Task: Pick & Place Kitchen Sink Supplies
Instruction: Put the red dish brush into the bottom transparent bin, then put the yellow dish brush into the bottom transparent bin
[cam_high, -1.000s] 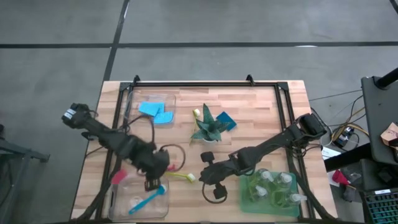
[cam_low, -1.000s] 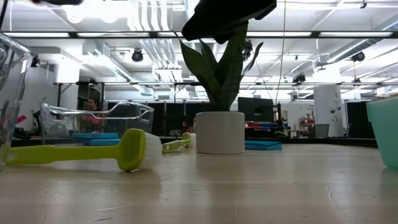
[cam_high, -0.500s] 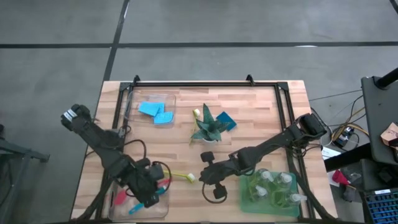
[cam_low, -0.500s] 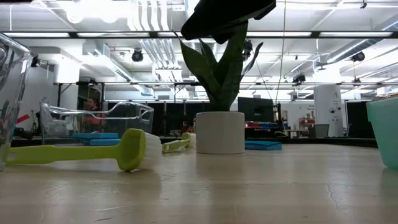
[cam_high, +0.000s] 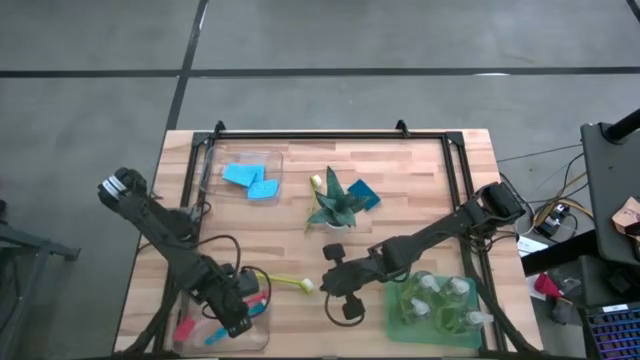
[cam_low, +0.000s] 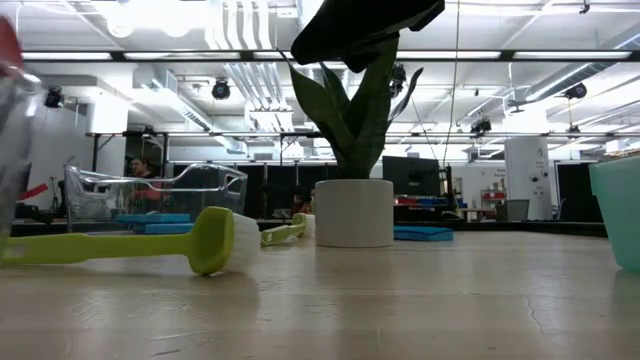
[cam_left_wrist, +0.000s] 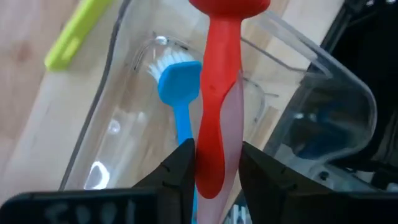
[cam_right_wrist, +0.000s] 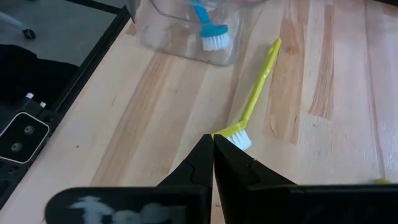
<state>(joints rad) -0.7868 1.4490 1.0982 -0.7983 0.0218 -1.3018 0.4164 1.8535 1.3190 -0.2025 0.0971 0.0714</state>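
Note:
Next, I grab the brush by its head (cam_high: 307, 286) with my right gripper and offer my left gripper its handle, since the yellow-green brush's handle (cam_high: 285, 279) points toward the bin.
My left gripper (cam_high: 237, 312) (cam_left_wrist: 214, 167) hangs over the clear bin (cam_high: 262, 335) at the table's near-left corner, shut on the red-pink brush (cam_high: 258, 298). A blue brush (cam_left_wrist: 179, 84) lies inside that bin. A yellow-green brush (cam_high: 285, 283) (cam_right_wrist: 256, 93) lies flat on the table beside the bin. My right gripper (cam_high: 338, 287) (cam_right_wrist: 213, 144) is shut, raised over the table just right of that brush's head, touching nothing. Several pump bottles (cam_high: 440, 298) stand in the green tray (cam_high: 395, 318). Blue sponges (cam_high: 250, 180) lie in the far clear bin. My left gripper pinches the red-pink brush's handle (cam_left_wrist: 209, 144) between its two fingers (cam_left_wrist: 181, 167), slanting down from above. The handle runs on ahead of the fingers, and its wide red end (cam_left_wrist: 230, 6) points away from them. The brush is lifted clear, over the bin's open top.
A spiky potted plant (cam_high: 330, 205) stands mid-table, with a blue sponge (cam_high: 365, 193) to its right and a second yellow-green brush (cam_high: 316, 182) at its far left. A black frame (cam_high: 310, 134) rims the table. Bare wood lies between the plant and the near edge.
My left gripper has carried the red-pink brush toward the table's near edge, from beside the yellow-green brush to above the near-left bin, staying shut on it. The right arm has kept still.

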